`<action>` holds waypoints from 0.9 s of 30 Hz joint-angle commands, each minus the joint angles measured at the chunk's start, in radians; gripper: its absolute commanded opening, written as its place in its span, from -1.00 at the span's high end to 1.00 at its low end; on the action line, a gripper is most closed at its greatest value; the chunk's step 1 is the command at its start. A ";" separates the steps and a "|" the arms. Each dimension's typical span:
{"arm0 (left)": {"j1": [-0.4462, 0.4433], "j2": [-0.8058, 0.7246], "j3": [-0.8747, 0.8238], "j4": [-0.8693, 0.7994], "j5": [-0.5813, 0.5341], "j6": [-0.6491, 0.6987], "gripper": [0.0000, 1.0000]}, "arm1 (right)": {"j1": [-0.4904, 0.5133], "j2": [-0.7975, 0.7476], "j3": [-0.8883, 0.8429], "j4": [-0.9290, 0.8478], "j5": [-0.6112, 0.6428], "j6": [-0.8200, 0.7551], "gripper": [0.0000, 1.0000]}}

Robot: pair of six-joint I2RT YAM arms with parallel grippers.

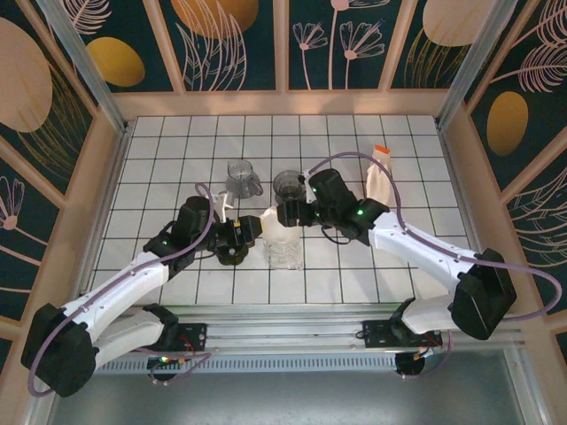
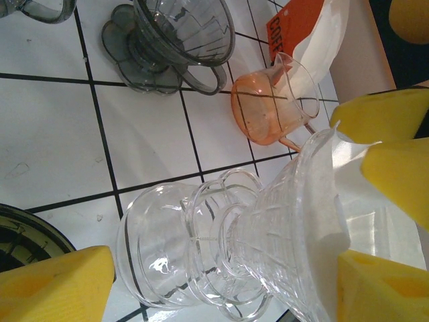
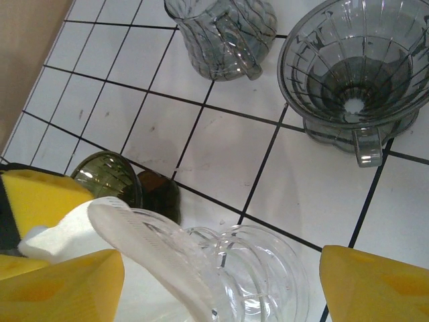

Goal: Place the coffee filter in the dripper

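Note:
Next, I reach down into the cone (image 3: 153,296) with my right gripper and push the filter deeper, because the white paper filter's edge (image 3: 127,235) stands up past the clear dripper's rim.
A clear dripper (image 1: 285,239) (image 2: 295,221) sits on a clear glass carafe (image 2: 161,248) (image 3: 265,268) near the table's middle. The white paper filter (image 1: 272,220) (image 2: 352,194) (image 3: 74,231) lies inside the dripper cone, its edge sticking up past the rim. My left gripper (image 1: 241,235) (image 2: 218,288) is open, its yellow fingers wide on either side of the carafe and dripper. Coming from the right, my right gripper (image 1: 288,215) (image 3: 218,285) is open too and straddles the same stack. One finger of each gripper is close to the filter's upper edge.
A grey dripper (image 1: 288,184) (image 2: 177,40) (image 3: 352,74) and a grey glass jug (image 1: 241,177) (image 3: 221,30) stand behind. A small orange cup (image 2: 271,100) and a white filter pack (image 1: 376,173) (image 2: 301,27) are at the right. A dark round object (image 1: 232,254) (image 3: 110,178) sits by the carafe's left.

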 commanded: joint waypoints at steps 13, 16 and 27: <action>-0.004 0.005 -0.012 0.024 0.013 0.009 -0.65 | 0.014 0.038 -0.020 -0.092 -0.014 0.013 -0.51; -0.004 0.003 -0.010 0.021 0.011 0.011 -0.65 | 0.016 0.042 0.009 -0.118 -0.018 0.010 -0.50; -0.004 0.000 -0.010 0.022 0.009 0.014 -0.64 | 0.022 0.094 0.123 -0.253 -0.045 -0.028 -0.54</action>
